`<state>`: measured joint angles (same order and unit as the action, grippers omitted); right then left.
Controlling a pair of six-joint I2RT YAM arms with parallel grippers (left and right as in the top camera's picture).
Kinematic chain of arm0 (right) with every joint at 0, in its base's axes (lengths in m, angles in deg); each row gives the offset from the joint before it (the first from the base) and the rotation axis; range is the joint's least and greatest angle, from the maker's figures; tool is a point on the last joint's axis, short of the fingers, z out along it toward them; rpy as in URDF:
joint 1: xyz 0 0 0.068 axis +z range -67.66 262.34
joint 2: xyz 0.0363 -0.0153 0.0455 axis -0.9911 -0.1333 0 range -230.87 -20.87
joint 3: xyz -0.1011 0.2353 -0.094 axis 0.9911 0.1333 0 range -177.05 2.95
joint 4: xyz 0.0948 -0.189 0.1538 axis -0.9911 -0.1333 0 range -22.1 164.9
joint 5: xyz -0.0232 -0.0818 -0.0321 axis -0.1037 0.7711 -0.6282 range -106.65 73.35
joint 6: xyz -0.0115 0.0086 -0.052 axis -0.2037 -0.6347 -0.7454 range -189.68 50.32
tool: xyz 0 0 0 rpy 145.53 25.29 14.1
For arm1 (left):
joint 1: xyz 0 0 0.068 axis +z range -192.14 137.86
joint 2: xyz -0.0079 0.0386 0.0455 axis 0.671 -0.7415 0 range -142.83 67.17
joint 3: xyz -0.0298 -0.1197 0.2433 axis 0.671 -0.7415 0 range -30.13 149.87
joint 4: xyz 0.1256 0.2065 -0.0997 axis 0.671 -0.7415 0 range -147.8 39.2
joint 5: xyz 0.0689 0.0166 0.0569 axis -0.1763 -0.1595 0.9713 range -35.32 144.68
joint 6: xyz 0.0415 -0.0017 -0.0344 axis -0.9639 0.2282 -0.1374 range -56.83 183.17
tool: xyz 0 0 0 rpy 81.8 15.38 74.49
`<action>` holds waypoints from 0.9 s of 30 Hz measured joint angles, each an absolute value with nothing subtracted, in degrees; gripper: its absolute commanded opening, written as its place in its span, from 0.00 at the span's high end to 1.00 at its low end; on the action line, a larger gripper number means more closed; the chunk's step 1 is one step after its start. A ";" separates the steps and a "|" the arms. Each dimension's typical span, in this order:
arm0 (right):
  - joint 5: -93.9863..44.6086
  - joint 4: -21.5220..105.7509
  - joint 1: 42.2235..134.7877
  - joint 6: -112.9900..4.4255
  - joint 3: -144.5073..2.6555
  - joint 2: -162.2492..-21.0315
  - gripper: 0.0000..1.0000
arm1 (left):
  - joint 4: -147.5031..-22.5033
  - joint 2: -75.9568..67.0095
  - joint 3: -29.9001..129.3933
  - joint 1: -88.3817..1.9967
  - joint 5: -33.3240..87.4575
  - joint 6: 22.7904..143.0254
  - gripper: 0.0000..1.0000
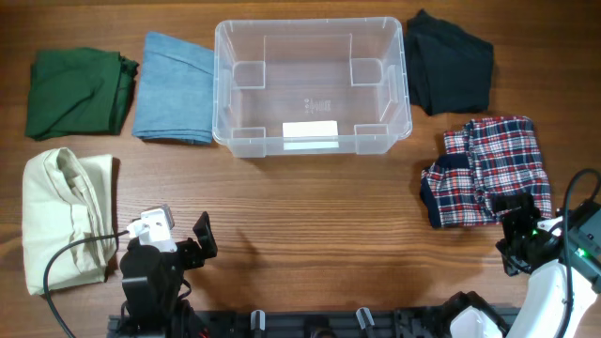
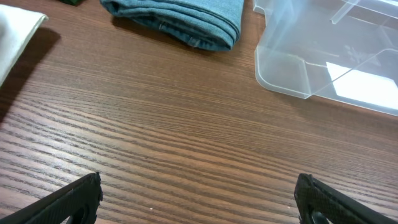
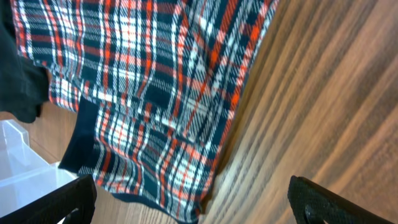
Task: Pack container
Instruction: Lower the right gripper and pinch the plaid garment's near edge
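Observation:
My right gripper has its open fingers on both sides of the plaid garment's near edge, and there is free wood beside that edge. The gripper should keep going down and close on that edge.
The clear container stands at the back middle of the table with a white label on its front wall; nothing lies in it. Its corner shows in the left wrist view and a bit of it in the right wrist view. My left gripper hangs open over bare wood near the front left, short of the container. Open too, my right gripper is at the front right, its jaws straddling the near edge of a folded red, white and navy plaid garment, holding nothing.
Folded garments lie around the container: green and light blue to its left, black to its right, plaid below the black one, cream at the front left beside my left arm.

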<state>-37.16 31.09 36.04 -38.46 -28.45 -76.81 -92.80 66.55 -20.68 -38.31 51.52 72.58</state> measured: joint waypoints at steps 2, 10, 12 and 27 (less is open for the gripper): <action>-37.16 32.84 36.04 -38.46 -27.42 -76.81 0.00 | -92.80 66.55 -20.68 -38.31 51.52 72.56 0.00; -37.11 39.83 36.04 -38.48 -22.22 -77.14 0.00 | -92.82 66.55 -20.68 -38.31 51.52 72.56 0.00; -37.09 40.70 36.04 -38.50 -21.52 -77.55 0.00 | -92.80 66.55 -20.68 -38.31 51.52 72.58 0.00; -36.94 51.26 36.04 -39.97 -21.28 -87.65 0.00 | -92.80 66.55 -20.68 -38.31 51.52 72.58 0.00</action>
